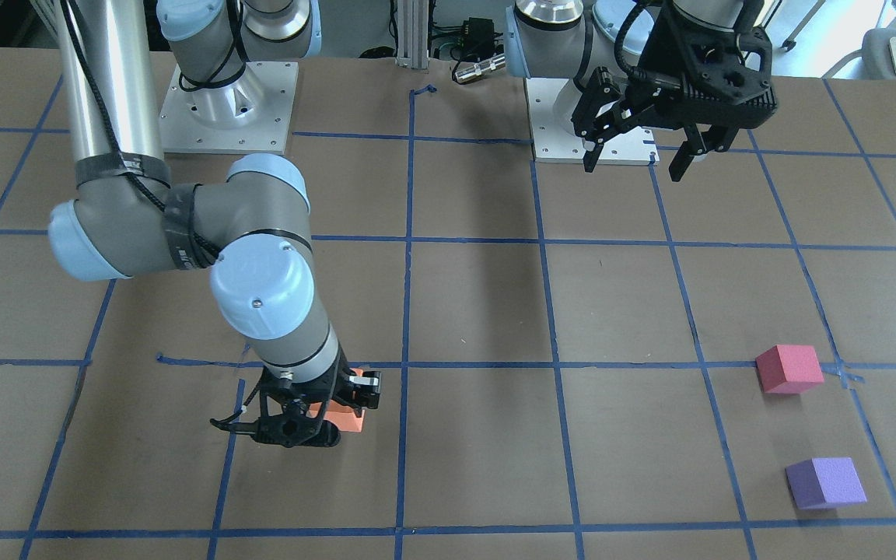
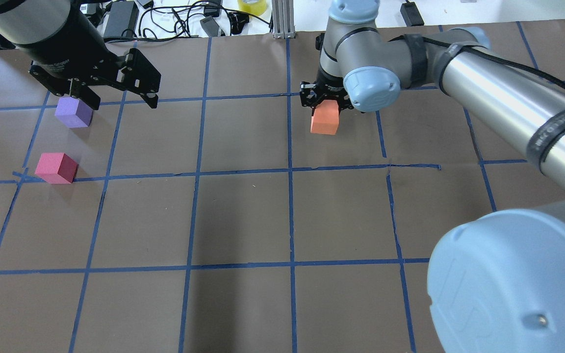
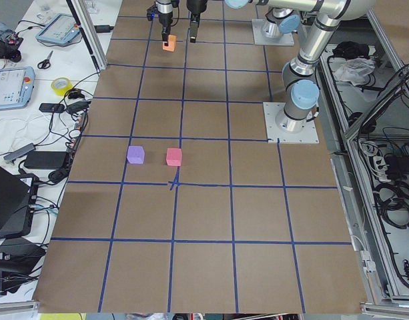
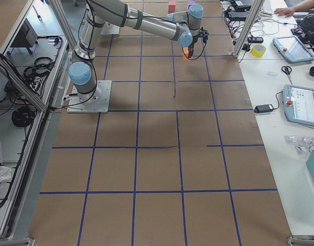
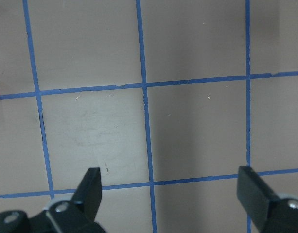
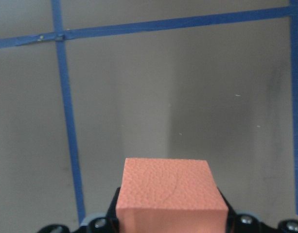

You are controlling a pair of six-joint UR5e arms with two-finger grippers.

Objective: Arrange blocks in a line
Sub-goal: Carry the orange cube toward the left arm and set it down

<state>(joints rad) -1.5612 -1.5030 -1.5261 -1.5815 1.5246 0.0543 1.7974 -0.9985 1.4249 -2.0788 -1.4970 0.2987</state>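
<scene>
Next, I put the orange block down in the middle of the table [image 1: 441, 453] with my right gripper for my left gripper, because the purple and red-pink blocks [image 1: 825, 482] are far over on my left gripper's side.
My right gripper [image 2: 325, 100] is shut on the orange block [image 2: 325, 120], which fills the bottom of the right wrist view [image 6: 169, 187]. In the front view the gripper [image 1: 316, 412] holds the block [image 1: 345, 416] low at the table; I cannot tell if it touches. My left gripper [image 2: 121, 103] is open and empty, raised high, also seen in the front view [image 1: 635, 169] and left wrist view [image 5: 170, 179]. The purple block [image 2: 73, 113] and the red-pink block [image 2: 56, 167] sit on the table at the far left, apart from each other.
The table [image 2: 243, 215] is brown paper with a blue tape grid. The two arm base plates [image 1: 230, 105] stand at the robot's side. Cables, adapters and a yellow tape roll [image 2: 252, 6] lie beyond the far edge.
</scene>
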